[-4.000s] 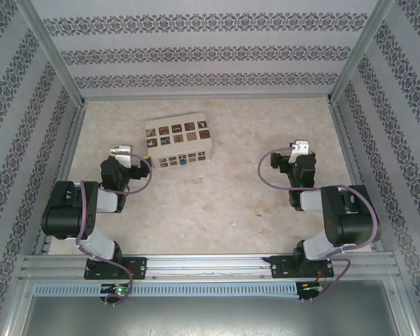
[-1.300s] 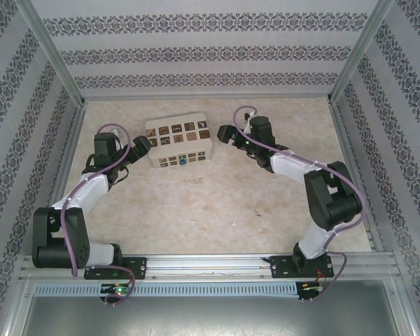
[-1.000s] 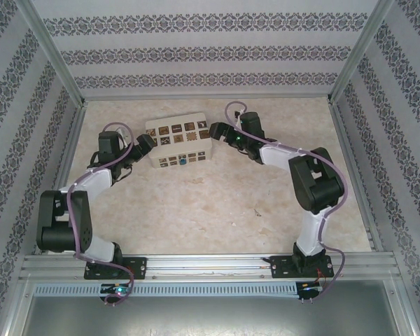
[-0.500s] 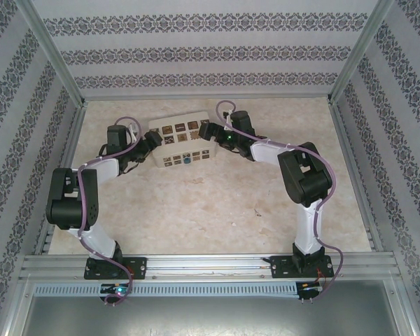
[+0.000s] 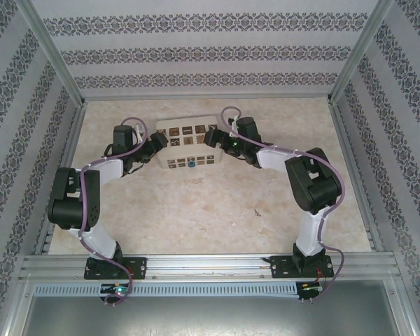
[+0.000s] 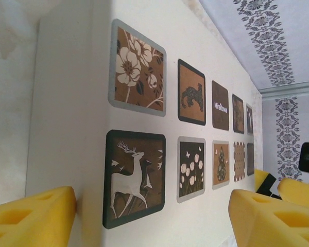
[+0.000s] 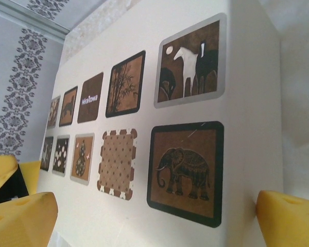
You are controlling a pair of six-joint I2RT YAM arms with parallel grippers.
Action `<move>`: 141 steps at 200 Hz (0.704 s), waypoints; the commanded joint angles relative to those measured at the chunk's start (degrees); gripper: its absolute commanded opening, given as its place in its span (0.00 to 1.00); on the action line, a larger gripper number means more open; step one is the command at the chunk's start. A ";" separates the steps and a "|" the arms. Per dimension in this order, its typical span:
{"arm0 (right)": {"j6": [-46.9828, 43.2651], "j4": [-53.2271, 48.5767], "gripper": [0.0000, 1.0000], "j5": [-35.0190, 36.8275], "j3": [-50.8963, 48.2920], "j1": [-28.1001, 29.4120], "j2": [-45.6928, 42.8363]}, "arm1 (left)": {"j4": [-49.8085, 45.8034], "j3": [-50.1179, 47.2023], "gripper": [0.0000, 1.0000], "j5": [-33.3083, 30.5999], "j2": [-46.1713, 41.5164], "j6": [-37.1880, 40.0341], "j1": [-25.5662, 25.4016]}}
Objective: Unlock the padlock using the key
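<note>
My left gripper and my right gripper straddle the box with open space before the padlock, so I keep pulling until the padlock nears the key [image 5: 257,212].
The tiny blue padlock [image 5: 191,166] hangs on the near side wall of the cream box with brown patterned tiles [image 5: 189,133]. My left gripper [image 5: 156,144] is at the box's left end and my right gripper [image 5: 213,137] is at its right end. In the left wrist view the left gripper [image 6: 154,221] stands open, its yellow pads [image 6: 33,216] straddling the box corner by the deer tile [image 6: 134,177], one pad against the side wall. In the right wrist view the right gripper [image 7: 154,221] is open around the elephant-tile [image 7: 185,172] corner. The padlock is hidden in both wrist views.
The box lies at the back of the beige table [image 5: 217,203], close to the patterned rear wall [image 5: 210,56]. Metal frame posts [image 5: 52,52] flank the cell. The other arm's yellow finger [image 6: 298,188] shows across the box top.
Both arms have reached from their folded poses to the box's two ends. In the last half second the box slid a little to the right and toward me, padlock with it.
</note>
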 commanded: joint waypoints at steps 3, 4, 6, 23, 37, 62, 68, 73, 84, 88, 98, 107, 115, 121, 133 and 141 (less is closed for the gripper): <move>-0.44 1.55 0.97 -2.91 -3.61 3.15 -4.62 | 1.84 -1.67 0.77 4.28 -2.83 -0.35 -3.29; -0.44 1.56 0.97 -2.88 -3.77 3.21 -4.83 | 1.84 -1.76 0.77 4.26 -2.91 -0.31 -3.30; -0.44 1.56 0.97 -2.79 -4.11 3.24 -5.16 | 1.83 -1.92 0.77 4.31 -3.02 -0.35 -3.45; -0.44 1.64 0.96 -2.26 -7.06 3.78 -7.76 | 1.49 -3.12 0.77 4.42 -4.23 -0.26 -4.19; -0.35 1.65 0.96 -1.86 -9.39 4.19 -9.89 | 1.31 -4.31 0.77 4.46 -5.15 -0.27 -4.85; -0.16 1.22 0.96 -0.71 -13.25 5.07 -13.49 | 1.05 -5.97 0.77 4.65 -6.45 -0.34 -6.29; -0.14 0.97 0.95 -0.37 -14.27 5.35 -14.55 | 1.04 -6.27 0.77 4.64 -6.63 -0.39 -6.80; -0.17 0.74 0.95 -0.10 -14.95 5.59 -15.32 | 1.04 -6.52 0.77 4.60 -6.76 -0.50 -7.15; -0.24 0.15 0.95 0.51 -16.43 6.07 -16.92 | 1.00 -6.94 0.77 4.59 -6.95 -0.55 -8.07; -0.26 -0.08 0.94 0.85 -17.06 6.32 -17.72 | 1.04 -7.04 0.77 4.46 -6.95 -0.56 -8.38; -0.26 -0.73 0.94 1.59 -18.39 6.76 -19.19 | 1.09 -7.22 0.77 4.30 -6.94 -0.64 -9.06; -0.44 -1.34 0.93 2.18 -19.35 7.09 -20.42 | 1.13 -7.23 0.77 4.32 -6.82 -0.62 -9.65; -0.44 -1.90 0.93 2.87 -20.40 7.32 -21.67 | 0.95 -7.22 0.77 4.28 -6.62 -0.44 -10.13; -0.44 -2.17 0.93 3.22 -21.04 7.48 -22.40 | 0.72 -7.13 0.77 4.33 -6.47 -0.32 -10.30; -0.44 -2.64 0.93 3.88 -22.30 7.67 -24.00 | 0.14 -6.88 0.77 4.32 -6.20 0.22 -10.67; -0.59 -3.14 0.93 4.36 -23.00 7.84 -24.89 | -0.09 -6.71 0.77 4.33 -5.99 0.40 -10.87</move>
